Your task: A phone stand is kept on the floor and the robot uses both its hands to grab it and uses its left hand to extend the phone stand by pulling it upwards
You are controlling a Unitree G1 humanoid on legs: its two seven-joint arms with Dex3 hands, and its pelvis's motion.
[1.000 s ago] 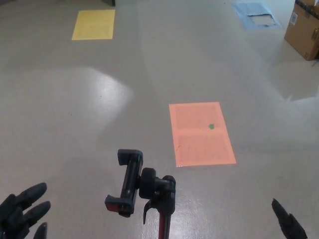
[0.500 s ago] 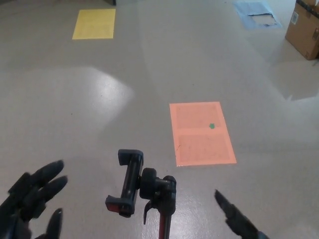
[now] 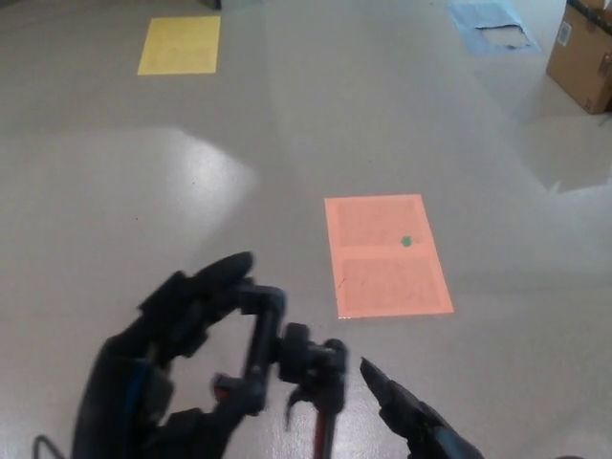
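The black ball head (image 3: 328, 360) rests on a single slim red pole (image 3: 325, 435), so the phone stand will lean over while it gets longer when the robot pulls up.
The phone stand (image 3: 311, 365) rises from the floor at the bottom centre. It has a black ball head on a red pole (image 3: 322, 440), with a black phone clamp (image 3: 260, 344) on its left side. My left hand (image 3: 163, 373) is open and cupped around the clamp: the upper fingers (image 3: 215, 275) reach its top end and the thumb sits near its lower end. It is blurred, and no firm hold shows. My right hand (image 3: 406, 416) comes in at the bottom right, open, with one finger stretched toward the stand's head and a small gap left.
An orange sheet (image 3: 385, 255) with a green dot lies on the grey floor just beyond the stand. Farther off are a yellow sheet (image 3: 179, 44) at the back left, a blue sheet (image 3: 490, 26) at the back right and a cardboard box (image 3: 580, 53) in the right corner.
My left hand has risen from the lower left corner and come in around the phone clamp. My right hand has moved left toward the stand's head. The stand has barely shifted.
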